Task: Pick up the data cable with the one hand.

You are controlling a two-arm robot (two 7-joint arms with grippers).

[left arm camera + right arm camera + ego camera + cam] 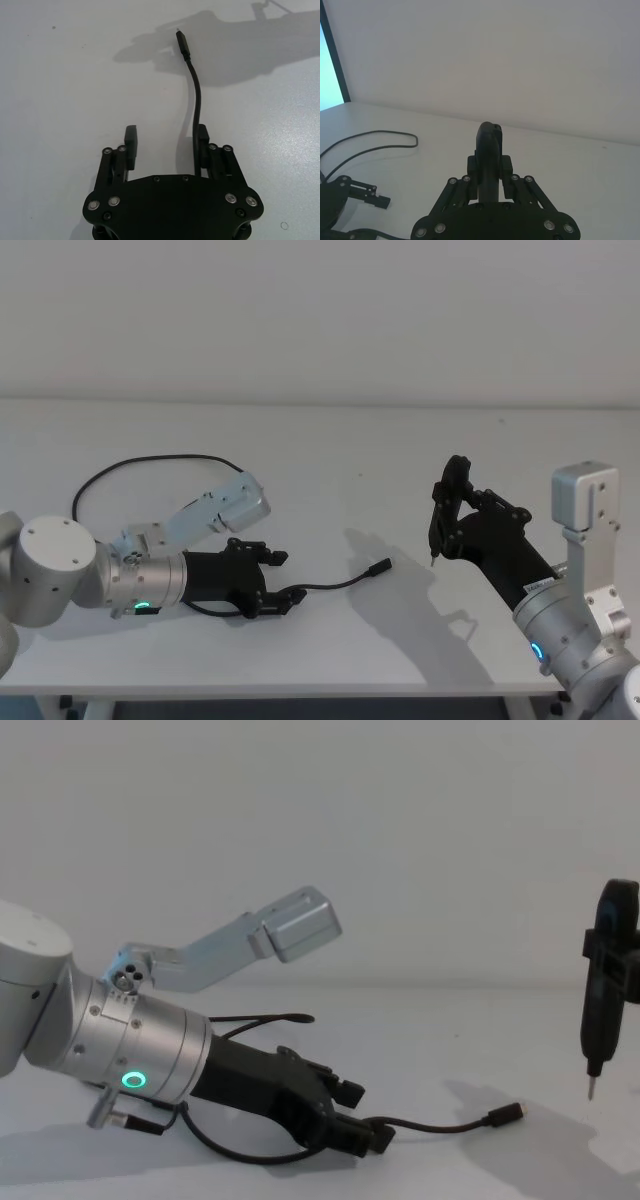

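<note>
My left gripper will keep the data cable's plug (505,1114) pointing outward instead of hanging down when I lift, because a short, smoothly curved piece (436,1128) of the cable reaches past the gripper.
The data cable (335,585) is a thin black cord on the white table (330,450), with its small plug (380,567) pointing right and a wide loop (150,462) behind my left arm. My left gripper (283,578), on the silver cylinder with a green ring (133,1079), lies low over the table and is open. In the left wrist view the cable (197,100) runs between the fingers, close along the inner side of one finger (201,137). My right gripper (452,525) hovers at the right, shut on a slim pen-like tool (489,145).
The tool's tip (589,1095) hangs a little above the table, right of the plug (507,1113). The table's front edge (300,690) is close to my left arm. A plain wall stands behind the table.
</note>
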